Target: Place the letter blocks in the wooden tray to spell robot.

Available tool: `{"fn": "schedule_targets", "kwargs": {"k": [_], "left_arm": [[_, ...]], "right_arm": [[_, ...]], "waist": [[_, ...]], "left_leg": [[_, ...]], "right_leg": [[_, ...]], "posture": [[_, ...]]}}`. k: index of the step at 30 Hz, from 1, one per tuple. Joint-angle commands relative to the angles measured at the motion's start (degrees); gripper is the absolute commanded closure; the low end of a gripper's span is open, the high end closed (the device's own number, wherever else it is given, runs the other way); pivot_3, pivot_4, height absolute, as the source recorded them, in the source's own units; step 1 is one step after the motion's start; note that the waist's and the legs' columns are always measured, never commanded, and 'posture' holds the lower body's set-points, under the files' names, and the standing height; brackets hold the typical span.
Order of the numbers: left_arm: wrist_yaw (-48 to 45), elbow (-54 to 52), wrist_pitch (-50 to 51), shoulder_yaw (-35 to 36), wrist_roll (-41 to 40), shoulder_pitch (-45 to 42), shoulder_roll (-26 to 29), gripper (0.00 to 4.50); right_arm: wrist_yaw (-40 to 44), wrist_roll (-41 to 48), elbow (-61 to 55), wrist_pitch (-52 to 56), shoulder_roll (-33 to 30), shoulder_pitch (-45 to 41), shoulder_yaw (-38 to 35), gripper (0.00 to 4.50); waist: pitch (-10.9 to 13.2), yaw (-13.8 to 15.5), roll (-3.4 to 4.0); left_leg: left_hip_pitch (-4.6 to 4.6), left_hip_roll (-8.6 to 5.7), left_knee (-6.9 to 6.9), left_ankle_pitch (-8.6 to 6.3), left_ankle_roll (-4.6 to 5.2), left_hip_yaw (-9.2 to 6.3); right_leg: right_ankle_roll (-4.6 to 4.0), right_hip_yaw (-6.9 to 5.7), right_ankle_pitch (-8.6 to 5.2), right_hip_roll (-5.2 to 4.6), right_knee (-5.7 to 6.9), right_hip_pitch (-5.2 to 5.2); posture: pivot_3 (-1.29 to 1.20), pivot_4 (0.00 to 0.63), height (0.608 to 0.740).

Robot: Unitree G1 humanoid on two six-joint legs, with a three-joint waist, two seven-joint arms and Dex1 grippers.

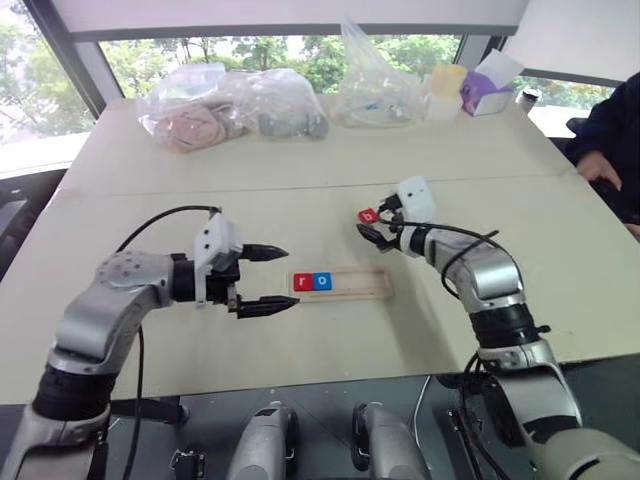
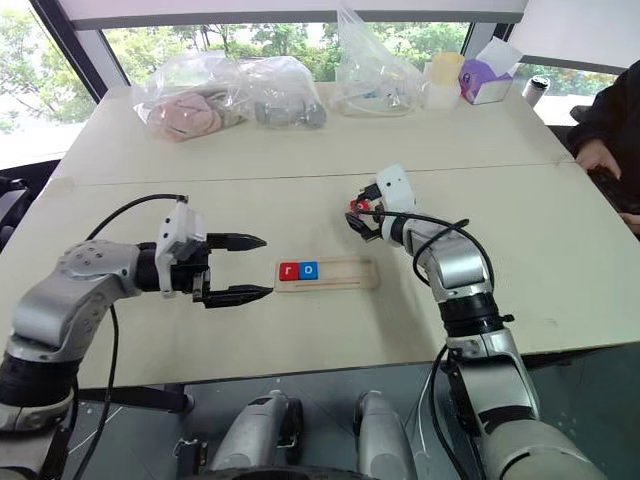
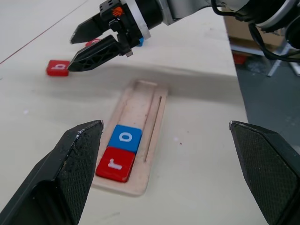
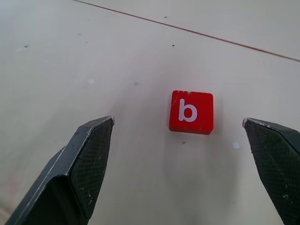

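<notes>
The red "b" block is clear and square to my right gripper's open fingers, so I keep moving in until they are on both of the block's sides, then close.
The wooden tray lies in the middle of the table. A red "r" block and a blue "o" block sit side by side at its left end. A red "b" block lies flat on the table beyond the tray's right end. My right gripper hovers open just short of the "b" block, which shows between its fingers in the right wrist view. My left gripper is open and empty, raised just left of the tray. Behind the right gripper, bits of a red and a blue block peek out.
Clear plastic bags with soft items, a cup and a purple box line the far edge of the table. A person's hand and dark sleeve rest at the right edge. A seam crosses the tabletop.
</notes>
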Motion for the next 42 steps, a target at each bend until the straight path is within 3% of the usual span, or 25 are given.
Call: {"fn": "schedule_targets", "kwargs": {"k": [1,19,22,26,29,34,38,42], "left_arm": [[2.4,-3.5,0.8,3.3,-2.4,2.0,1.1,0.03],[9.9,-6.6,0.9,6.1,-5.7,4.5,2.7,0.03],[10.3,-6.3,0.6,5.7,-5.6,4.2,2.6,0.0],[10.5,-5.7,-0.1,5.1,-5.2,4.0,2.5,0.0],[10.4,-4.9,-0.6,4.4,-4.9,3.7,2.3,0.0],[9.6,-3.4,-1.4,2.4,-4.7,2.3,1.9,0.0],[8.9,-3.0,-1.9,1.3,-4.7,2.2,1.8,0.0],[8.1,-2.1,-2.9,0.4,-4.5,1.9,1.7,0.0]], "right_arm": [[-2.2,-1.5,4.0,-2.4,1.5,-3.5,-1.4,0.0],[-2.6,-7.3,22.6,-11.7,7.0,-10.1,0.2,0.0],[-3.4,-7.6,24.5,-11.8,7.0,-10.9,-0.4,0.84],[-4.7,-7.8,24.5,-11.1,6.6,-10.7,-1.2,2.88],[-6.2,-7.4,23.1,-8.7,6.3,-10.1,-2.4,2.88],[-5.8,-6.5,1.5,0.8,3.6,-4.0,-3.1,2.88],[-6.2,-4.5,-23.9,17.1,-0.1,5.2,-5.9,2.88],[-7.1,-3.7,-41.7,30.5,-2.8,14.2,-8.7,2.88]], "waist": [[0.0,-0.2,0.0],[0.0,-0.4,0.02],[0.0,-0.4,0.02],[0.0,-0.3,0.02],[0.0,-0.1,0.02],[0.0,0.1,0.03],[0.0,0.0,0.03],[0.0,0.1,0.02]], "left_leg": [[0.0,0.0,0.0,0.0,0.0,0.0],[0.14,0.02,-0.29,0.18,-0.29,-0.01],[0.2,0.02,-0.39,0.21,-0.35,-0.01],[0.26,0.02,-0.51,0.26,-0.42,-0.02],[0.27,0.02,-0.53,0.26,-0.43,-0.02],[0.27,0.01,-0.54,0.27,-0.43,-0.04],[0.21,0.01,-0.66,0.26,-0.42,-0.04],[0.23,0.05,-0.72,0.25,-0.42,-0.07]], "right_leg": [[0.0,0.0,0.0,0.01,0.0,0.0],[0.01,0.03,0.01,0.15,0.03,-0.02],[0.01,0.04,0.01,0.15,0.03,-0.02],[0.02,0.05,0.01,0.16,0.03,-0.01],[0.03,0.05,0.02,0.16,0.03,0.0],[0.01,0.06,0.0,0.16,0.01,0.01],[0.17,0.07,0.09,0.15,-0.02,-0.08],[0.05,0.04,0.01,0.17,0.0,-0.09]], "posture": [[0.0,0.15,0.725],[0.0,0.15,0.725],[0.0,0.15,0.725],[0.0,0.15,0.725],[0.0,0.15,0.725],[0.0,0.15,0.725],[0.0,0.15,0.725],[0.0,0.15,0.725]]}}
